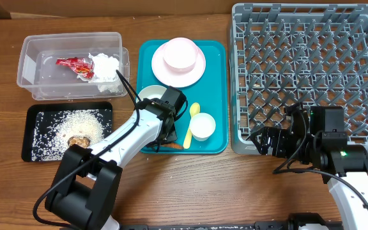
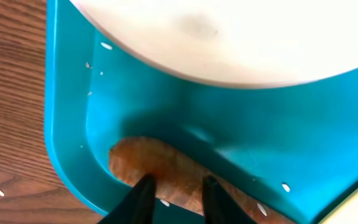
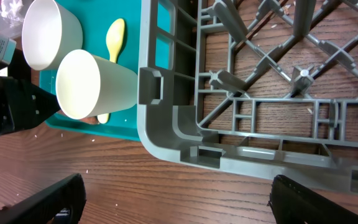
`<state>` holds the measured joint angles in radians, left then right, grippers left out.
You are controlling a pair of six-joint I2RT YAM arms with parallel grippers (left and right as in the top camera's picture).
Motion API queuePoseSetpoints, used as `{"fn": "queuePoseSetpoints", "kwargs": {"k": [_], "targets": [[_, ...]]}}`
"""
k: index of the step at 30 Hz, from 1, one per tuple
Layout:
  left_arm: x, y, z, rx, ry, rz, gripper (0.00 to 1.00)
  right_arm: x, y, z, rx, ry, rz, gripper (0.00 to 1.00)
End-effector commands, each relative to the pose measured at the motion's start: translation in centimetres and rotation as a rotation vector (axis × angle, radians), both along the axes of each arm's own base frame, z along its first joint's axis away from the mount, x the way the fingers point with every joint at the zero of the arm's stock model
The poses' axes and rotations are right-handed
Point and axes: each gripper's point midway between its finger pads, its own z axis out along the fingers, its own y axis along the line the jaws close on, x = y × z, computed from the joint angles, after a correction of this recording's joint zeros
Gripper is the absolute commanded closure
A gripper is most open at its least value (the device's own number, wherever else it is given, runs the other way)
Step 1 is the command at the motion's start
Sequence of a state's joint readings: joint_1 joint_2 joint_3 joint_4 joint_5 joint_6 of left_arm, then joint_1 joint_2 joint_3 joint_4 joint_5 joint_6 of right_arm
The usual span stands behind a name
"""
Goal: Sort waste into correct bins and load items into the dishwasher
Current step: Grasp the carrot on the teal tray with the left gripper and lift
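My left gripper's fingers are too close together over the slanted carrot's top [image 2: 180, 179]. I should open them wide, back off and straddle its thick end [image 2: 132, 159] before I lift the carrot.
A small orange carrot [image 1: 174, 146] [image 2: 160, 165] lies in the front-left corner of the teal tray [image 1: 220, 83] [image 2: 67, 124]. My left gripper [image 1: 169, 137] [image 2: 176, 182] is down over it, its two black fingers part open just above the carrot. On the same tray sit a white plate [image 1: 197, 69] with a bowl [image 1: 179, 53] on it, another bowl [image 1: 151, 94], a small cup [image 1: 202, 126] and a yellow spoon [image 1: 192, 118]. My right gripper [image 1: 262, 140] [image 3: 176, 190] hovers wide open over the front-left corner of the grey dish rack [image 1: 312, 70] [image 3: 185, 124].
The clear tub [image 1: 34, 57] at the back left holds a red-and-silver wrapper [image 1: 74, 65] and a white napkin [image 1: 106, 65]. The black tray [image 1: 34, 150] in front of it carries rice [image 1: 75, 121] and a brown scrap [image 1: 77, 140]. Stray rice grains dot the teal tray.
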<state>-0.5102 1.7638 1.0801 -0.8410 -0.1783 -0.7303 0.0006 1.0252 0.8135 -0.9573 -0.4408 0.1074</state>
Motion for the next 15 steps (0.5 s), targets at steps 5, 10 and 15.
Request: {"fn": "queuePoseSetpoints", "kwargs": {"k": [5, 10, 15], "targets": [[-0.8, -1.2, -1.9, -0.032, 0.089, -0.093, 0.87, 0.5, 0.0, 1.0, 0.004, -0.033, 0.004, 0.03], [1.4, -2.2, -0.3, -0.04, 0.036, -0.191, 0.87, 0.5, 0.0, 1.0, 0.004, -0.033, 0.004, 0.03], [2.6, -2.9, 1.3, -0.039, 0.018, -0.299, 0.58, 0.5, 0.1, 1.0, 0.004, -0.032, 0.004, 0.03]]}}
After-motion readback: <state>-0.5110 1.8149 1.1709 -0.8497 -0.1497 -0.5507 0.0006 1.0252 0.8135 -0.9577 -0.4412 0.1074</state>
